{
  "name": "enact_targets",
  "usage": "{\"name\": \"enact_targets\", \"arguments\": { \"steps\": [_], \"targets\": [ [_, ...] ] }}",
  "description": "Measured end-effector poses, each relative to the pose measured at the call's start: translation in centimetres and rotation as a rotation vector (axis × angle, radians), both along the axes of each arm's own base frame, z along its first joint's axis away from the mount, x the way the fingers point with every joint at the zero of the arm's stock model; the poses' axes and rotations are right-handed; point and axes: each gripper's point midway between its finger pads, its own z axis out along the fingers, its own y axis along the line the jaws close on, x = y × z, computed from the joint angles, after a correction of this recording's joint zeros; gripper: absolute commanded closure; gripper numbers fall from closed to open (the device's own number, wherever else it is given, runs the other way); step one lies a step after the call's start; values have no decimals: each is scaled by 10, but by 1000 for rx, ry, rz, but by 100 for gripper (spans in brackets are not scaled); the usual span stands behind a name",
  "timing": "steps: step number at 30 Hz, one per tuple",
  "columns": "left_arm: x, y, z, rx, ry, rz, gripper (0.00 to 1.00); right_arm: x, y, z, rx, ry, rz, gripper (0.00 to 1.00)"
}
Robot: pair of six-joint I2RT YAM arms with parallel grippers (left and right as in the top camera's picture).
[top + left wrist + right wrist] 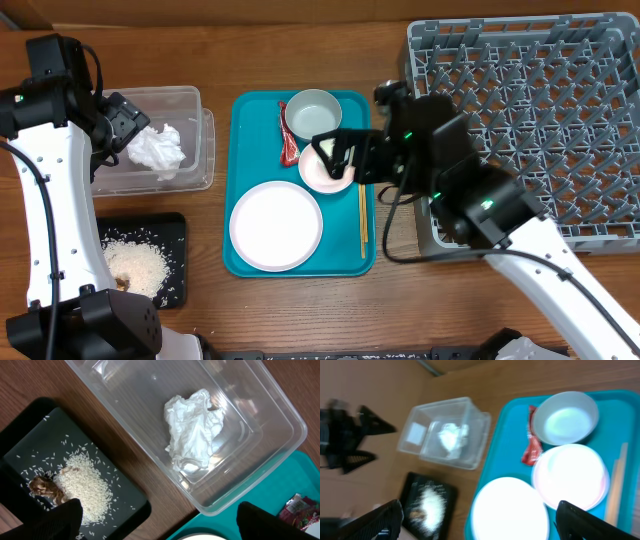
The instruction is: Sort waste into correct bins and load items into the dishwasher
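The red wrapper lies next to the bowl on the tub's side [286,124], so the robot's right gripper should move back and its left gripper should take the wrapper [290,153] first.
Crumpled white tissue [157,150] [192,430] lies in the clear tub [190,100] [250,475]. Rice [138,265] [85,485] and a brown scrap [47,489] sit on the black tray [175,225] [125,495]. On the teal tray [245,110] are a bowl [312,113] [565,417], a red wrapper [289,135] [531,445], a pink saucer [322,175] [570,475], a white plate [275,225] [510,510] and chopsticks [362,220]. My left gripper [128,128] [157,520] hangs open and empty above the tub's near edge. My right gripper [335,152] [480,522] is open and empty above the saucer.
The grey dish rack [540,120] fills the right side, with my right arm crossing its front left corner. The tub and black tray stand left of the teal tray, with bare wood between them.
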Motion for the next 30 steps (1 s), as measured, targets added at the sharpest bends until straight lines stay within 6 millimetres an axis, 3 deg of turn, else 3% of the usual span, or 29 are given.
{"name": "enact_targets", "arguments": {
  "steps": [10,15,19,30],
  "targets": [
    [0,0,0,1,-1,0,0,14,-19,-27,-276,59,-71,0],
    [0,0,0,0,0,0,0,18,-20,-60,-444,196,-31,0],
    [0,0,0,0,0,0,0,21,-16,-80,-483,237,-12,0],
    [0,0,0,0,0,0,0,21,27,-61,-283,206,124,0]
  ]
}}
